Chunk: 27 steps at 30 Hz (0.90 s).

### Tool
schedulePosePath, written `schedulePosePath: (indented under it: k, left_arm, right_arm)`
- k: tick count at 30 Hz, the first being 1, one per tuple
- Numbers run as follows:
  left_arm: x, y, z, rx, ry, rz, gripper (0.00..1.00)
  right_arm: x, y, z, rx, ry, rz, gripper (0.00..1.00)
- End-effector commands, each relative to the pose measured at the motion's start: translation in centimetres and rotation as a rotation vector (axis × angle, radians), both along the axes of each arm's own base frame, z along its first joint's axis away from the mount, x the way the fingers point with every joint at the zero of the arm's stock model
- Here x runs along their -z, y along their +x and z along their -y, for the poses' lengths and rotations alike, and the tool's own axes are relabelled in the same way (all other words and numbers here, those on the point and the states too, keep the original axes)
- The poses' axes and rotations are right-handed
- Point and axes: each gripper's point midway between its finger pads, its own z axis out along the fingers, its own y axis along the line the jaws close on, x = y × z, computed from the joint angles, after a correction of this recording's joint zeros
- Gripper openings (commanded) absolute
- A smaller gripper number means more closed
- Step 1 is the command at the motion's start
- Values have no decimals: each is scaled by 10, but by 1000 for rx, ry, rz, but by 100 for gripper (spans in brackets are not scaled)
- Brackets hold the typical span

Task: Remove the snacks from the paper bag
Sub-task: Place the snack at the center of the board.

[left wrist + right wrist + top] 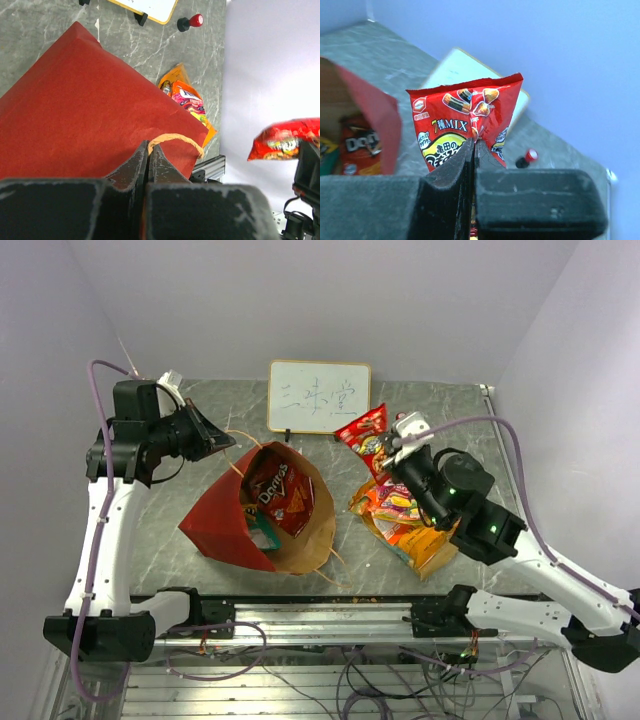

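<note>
The red mixed-snack packet (366, 438) is clear of the paper bag's brown opening. My right gripper should keep going to the orange chip bags (422, 544) and let go of the packet there.
The red paper bag (222, 512) lies on its side, its brown mouth facing the front right. Inside are a red Doritos bag (282, 495) and a teal-white packet (262, 533). My left gripper (148, 146) is shut on the bag's string handle (175, 138), lifting the bag's rear edge; the bag's red side (75, 110) fills that view. My right gripper (473, 142) is shut on a red mixed-snack packet (465, 117), holding it in the air right of the bag (364, 438). Orange and yellow chip bags (405, 520) lie on the table under the right arm.
A small whiteboard (319, 396) stands at the back centre. A small red-capped black bottle (190, 22) sits beside it, also in the right wrist view (527, 158). The table's front edge is a metal rail (320, 615).
</note>
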Motion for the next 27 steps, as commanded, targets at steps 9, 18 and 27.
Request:
schedulePosePath:
  k: [9, 18, 27]
  left_arm:
    - [-8, -10, 2, -21, -48, 36, 7]
    - [-5, -13, 3, -7, -43, 23, 7]
    - [-2, -12, 7, 12, -57, 17, 7]
  right_arm:
    - [95, 54, 110, 544, 326, -376, 0]
    - [175, 57, 159, 682, 509, -584, 0]
    - [279, 41, 173, 842, 551, -798, 0]
